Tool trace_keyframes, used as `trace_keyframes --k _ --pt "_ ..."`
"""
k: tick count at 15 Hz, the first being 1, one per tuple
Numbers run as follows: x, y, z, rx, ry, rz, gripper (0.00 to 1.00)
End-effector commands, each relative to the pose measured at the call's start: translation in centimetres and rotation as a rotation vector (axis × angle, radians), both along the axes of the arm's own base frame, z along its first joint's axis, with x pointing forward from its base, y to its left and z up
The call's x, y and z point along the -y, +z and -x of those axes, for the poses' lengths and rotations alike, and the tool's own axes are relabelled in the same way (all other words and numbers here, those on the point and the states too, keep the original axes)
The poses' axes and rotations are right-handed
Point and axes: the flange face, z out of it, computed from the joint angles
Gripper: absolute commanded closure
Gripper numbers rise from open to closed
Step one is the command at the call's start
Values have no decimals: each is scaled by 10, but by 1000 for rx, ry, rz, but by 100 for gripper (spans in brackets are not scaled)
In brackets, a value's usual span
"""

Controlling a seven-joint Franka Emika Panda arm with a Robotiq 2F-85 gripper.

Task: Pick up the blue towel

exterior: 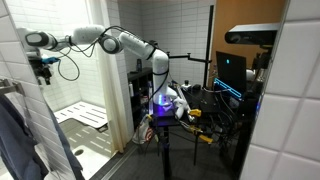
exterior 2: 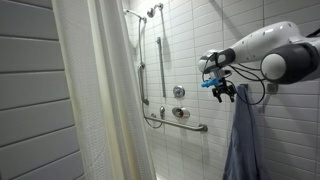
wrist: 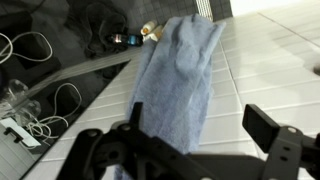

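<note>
The blue towel (exterior: pixel 18 140) will come away and hang down in a long drape when I lift it, because loose, soft folds (wrist: pixel 184 78) run down along the tiles.
The blue towel (exterior 2: pixel 243 140) hangs in soft folds against the white tiled wall; it also shows at the lower left of an exterior view (exterior: pixel 14 140). My gripper (exterior 2: pixel 226 91) hovers just beside the towel's top end, and from the other side my gripper (exterior: pixel 42 70) is seen at the end of the outstretched arm, pointing down. In the wrist view the towel (wrist: pixel 180 80) runs up the middle of the picture. There my gripper (wrist: pixel 200 130) stands open, with one dark finger (wrist: pixel 266 125) over the tiles and the other beside the cloth. Nothing is between the jaws.
A pale shower curtain (exterior 2: pixel 100 90) hangs close by. A steel grab bar (exterior 2: pixel 176 122) and a shower hose are fixed to the tiled wall. A white slatted bench (exterior: pixel 84 115) sits in the stall. The robot's cart (exterior: pixel 172 108) with cables and a monitor (exterior: pixel 231 70) stands behind.
</note>
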Motion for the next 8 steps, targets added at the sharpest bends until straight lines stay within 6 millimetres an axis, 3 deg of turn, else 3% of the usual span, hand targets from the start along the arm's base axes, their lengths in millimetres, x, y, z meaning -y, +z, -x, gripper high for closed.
trace_keyframes --k 1,8 --pt "3 -4 -15 91 -26 157 0" --pt "18 -39 -19 91 -131 332 0"
